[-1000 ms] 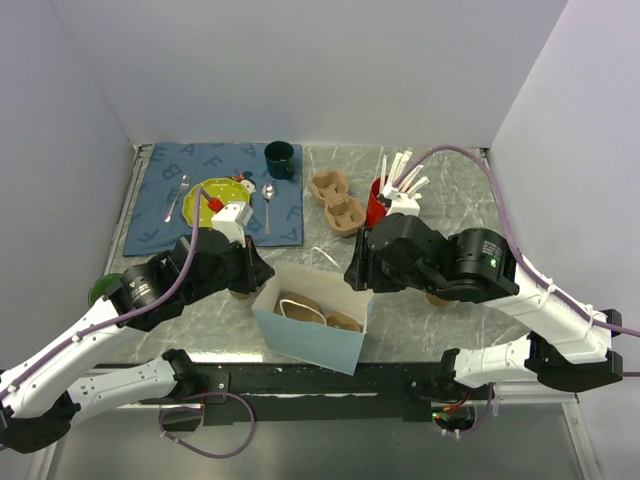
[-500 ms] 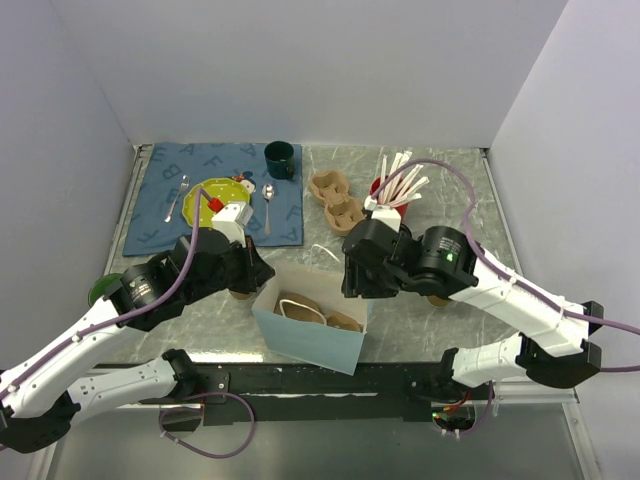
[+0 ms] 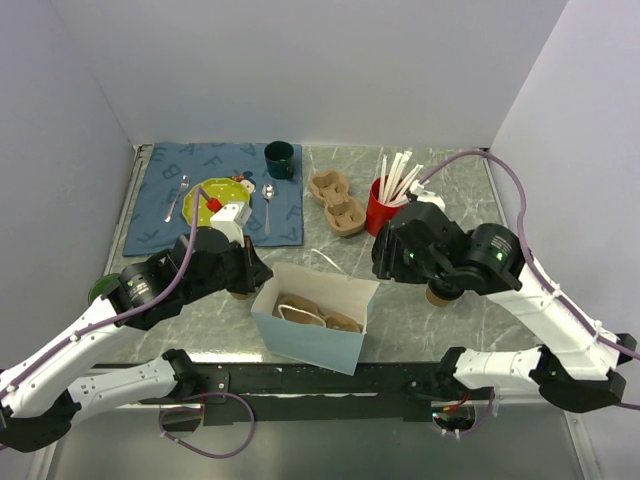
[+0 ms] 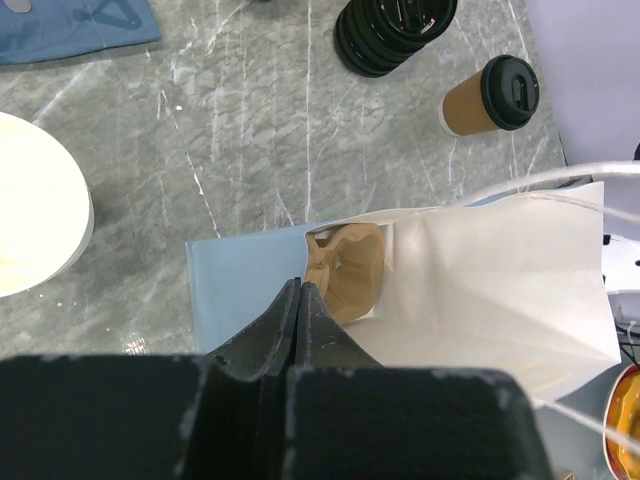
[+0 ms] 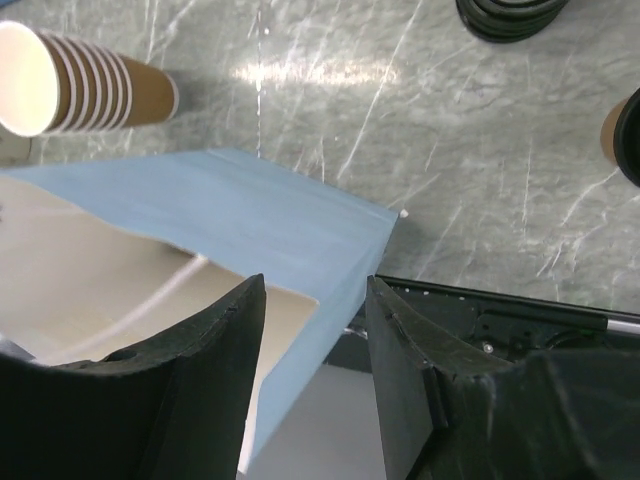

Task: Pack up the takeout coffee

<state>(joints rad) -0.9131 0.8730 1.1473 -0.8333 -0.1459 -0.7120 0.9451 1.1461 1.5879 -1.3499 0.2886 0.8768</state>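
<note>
With the bag crooked (image 3: 310, 340) and only my left gripper on it, my right gripper should square it by the bag's free corner (image 3: 375, 285) before my left gripper regrasps the bag's rim.
The takeout coffee (image 4: 497, 95), a brown paper cup with a black lid, stands on the marble right of the light blue paper bag (image 4: 240, 290). In the top view only a sliver of the cup (image 3: 437, 296) shows under my right arm. It also shows at the right edge of the right wrist view (image 5: 625, 135). The bag (image 3: 320, 340) stands open with a pulp cup carrier (image 4: 350, 270) inside. My left gripper (image 4: 300, 290) is shut on the bag's left rim. My right gripper (image 5: 315, 285) is open and empty above the bag's right corner (image 5: 270, 210).
A stack of black lids (image 4: 390, 30) lies beyond the coffee. Stacked lidless paper cups (image 5: 70, 85) sit left of the bag. A red cup of stirrers (image 3: 380, 205), pulp carriers (image 3: 338, 203), a green mug (image 3: 279, 160) and a blue placemat (image 3: 160, 215) are at the back.
My right arm has pulled back to the right, off the bag's right rim, and the bag's right side now shows. The left arm has not moved.
</note>
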